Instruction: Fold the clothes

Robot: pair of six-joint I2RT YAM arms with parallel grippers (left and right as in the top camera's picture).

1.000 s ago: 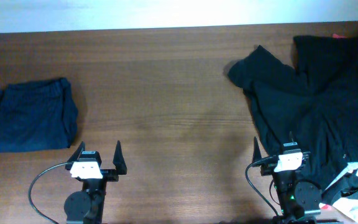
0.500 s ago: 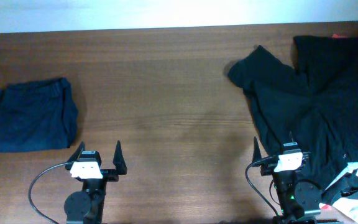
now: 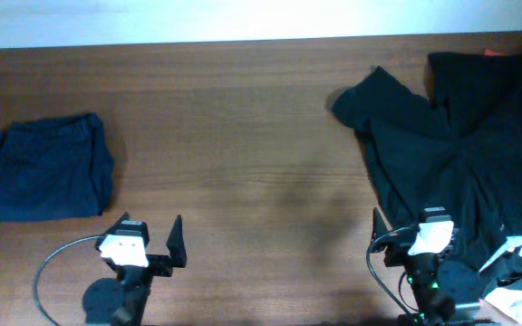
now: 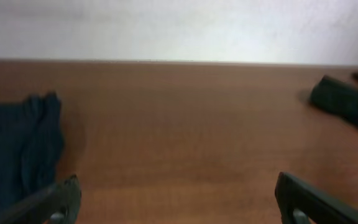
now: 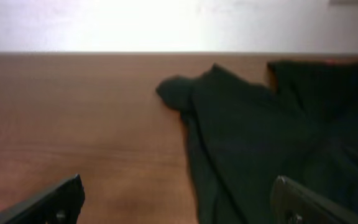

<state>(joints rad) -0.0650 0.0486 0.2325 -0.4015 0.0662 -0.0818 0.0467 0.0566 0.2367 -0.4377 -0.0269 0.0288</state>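
My right gripper should pull the black garment (image 3: 451,140) to the open middle (image 3: 243,167) before both grippers spread it, because it lies rumpled out of my left gripper's reach.
A black garment (image 3: 460,145) lies spread and rumpled at the right of the table; it also shows in the right wrist view (image 5: 266,137). A folded dark blue garment (image 3: 48,167) lies at the left; its edge shows in the left wrist view (image 4: 17,143). My left gripper (image 3: 145,234) is open and empty near the front edge, right of the blue garment. My right gripper (image 3: 408,225) is open and empty over the black garment's front edge. In the wrist views the left gripper's jaws (image 4: 179,199) and the right gripper's jaws (image 5: 179,199) are spread wide.
White printed items (image 3: 519,272) lie at the front right corner beside the right arm. A small red thing (image 3: 492,52) peeks out at the back right. Bare wood tabletop (image 3: 243,136) spans the middle. Cables loop from both arm bases.
Both arms have shifted slightly toward the front edge of the table. The garments have not moved.
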